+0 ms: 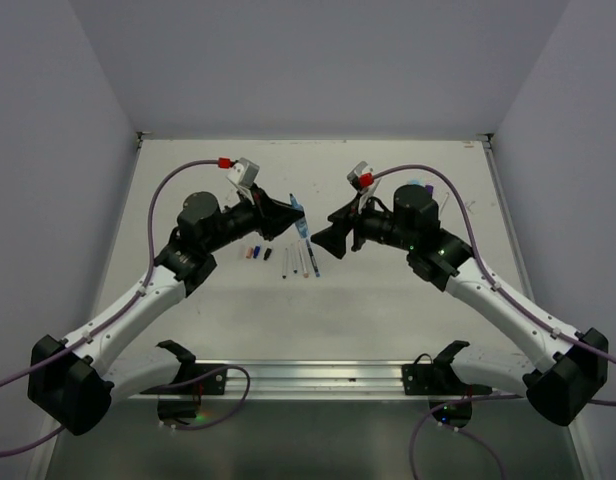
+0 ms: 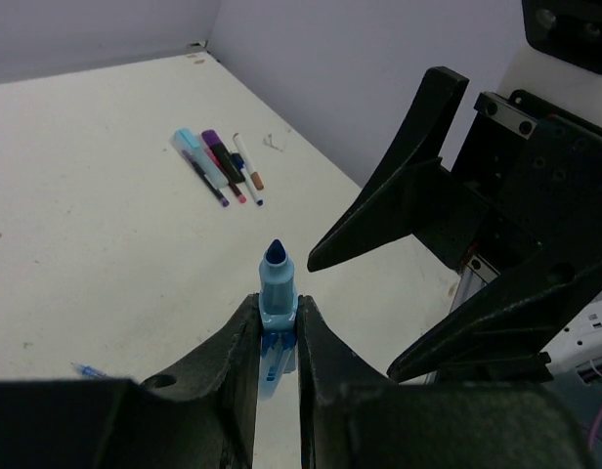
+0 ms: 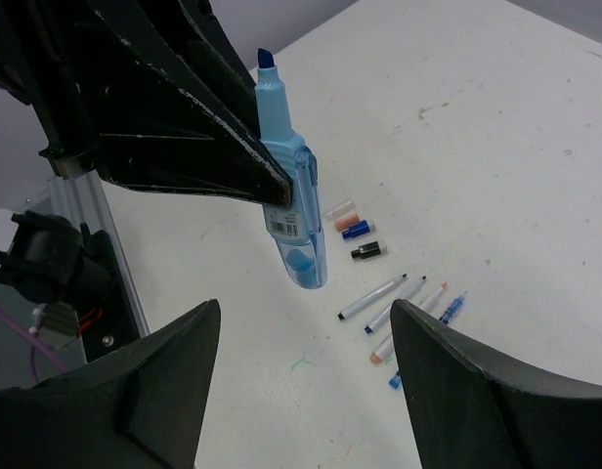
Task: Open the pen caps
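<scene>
My gripper will lay down the highlighter (image 1: 300,217), and since it has a broad, flat-sided body (image 3: 297,213), I expect it to stay where it lies instead of rolling.
My left gripper (image 1: 291,213) is shut on a light-blue highlighter (image 2: 278,283), held above the table. Its dark-blue tip is bare. My right gripper (image 1: 326,232) is open and empty, facing the highlighter from the right with a gap between. In the right wrist view the highlighter (image 3: 296,205) hangs above and between my right fingers (image 3: 457,391). Loose pen caps lie on the table: orange (image 3: 342,215), blue (image 3: 357,230) and black (image 3: 367,251). Several uncapped thin pens (image 3: 374,296) lie beside them. The highlighter's own cap is not in view.
A cluster of capped pens (image 2: 218,166), light-blue, purple, black and white, lies at the back right of the table near the wall. The caps and open pens (image 1: 296,262) lie under and just in front of both grippers. A metal rail (image 1: 318,375) runs along the near edge.
</scene>
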